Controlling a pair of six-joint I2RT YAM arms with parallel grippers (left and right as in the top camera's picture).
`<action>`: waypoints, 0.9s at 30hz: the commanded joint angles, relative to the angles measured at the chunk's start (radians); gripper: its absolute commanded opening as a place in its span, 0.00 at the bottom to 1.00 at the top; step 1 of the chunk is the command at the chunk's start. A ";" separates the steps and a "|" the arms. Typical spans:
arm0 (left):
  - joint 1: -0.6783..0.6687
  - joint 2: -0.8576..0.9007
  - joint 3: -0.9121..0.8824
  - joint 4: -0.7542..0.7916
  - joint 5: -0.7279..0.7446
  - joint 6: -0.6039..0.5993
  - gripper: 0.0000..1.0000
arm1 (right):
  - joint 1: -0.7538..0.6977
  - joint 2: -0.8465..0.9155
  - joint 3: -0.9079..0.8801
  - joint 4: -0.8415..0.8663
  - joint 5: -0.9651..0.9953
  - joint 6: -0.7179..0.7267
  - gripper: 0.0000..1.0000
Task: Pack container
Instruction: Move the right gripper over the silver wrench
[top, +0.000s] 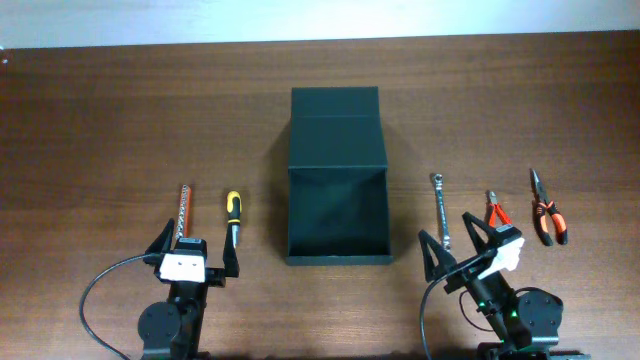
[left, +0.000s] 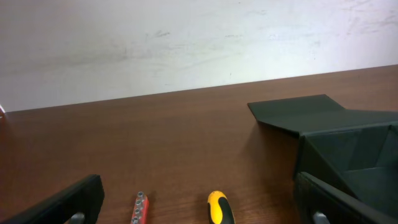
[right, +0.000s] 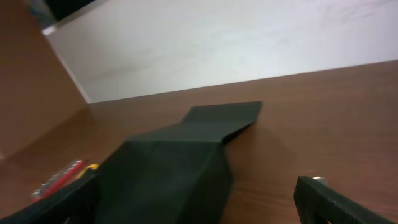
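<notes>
My right gripper is lying level and facing the container's side (top: 388, 220), so I should lift it, turn its fingers downward and then lower them over the flat wrench (top: 440, 205).
The container (top: 336, 215) is a dark green-black box at the table's middle, open, with its flap lid (top: 336, 105) lying back. It shows at right in the left wrist view (left: 348, 143) and at left and middle in the right wrist view (right: 168, 168). My left gripper (top: 197, 245) is open and empty near the front edge, in front of a red bit holder (top: 183, 212) and a yellow-black screwdriver (top: 232, 215). Both lie on the table beyond its fingers (left: 199, 211). My right gripper (top: 452, 238) is open and empty (right: 199, 205) right of the container, by a wrench (top: 441, 208).
Red-handled pliers (top: 496, 212) and orange-black pliers (top: 547, 208) lie at the right. The brown wooden table (top: 120, 120) ends at a white wall (left: 186, 43) at the back. A cable (top: 100, 290) loops from the left arm's base.
</notes>
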 joint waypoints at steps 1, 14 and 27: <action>0.006 -0.007 -0.004 -0.005 -0.011 0.019 0.99 | -0.003 -0.003 0.003 -0.023 -0.076 0.036 0.99; 0.007 -0.007 -0.004 -0.005 -0.010 0.020 0.99 | -0.003 0.037 0.142 -0.061 -0.050 0.061 0.99; 0.006 -0.007 -0.004 -0.005 -0.010 0.020 0.99 | -0.003 0.890 0.866 -0.774 0.199 -0.163 0.99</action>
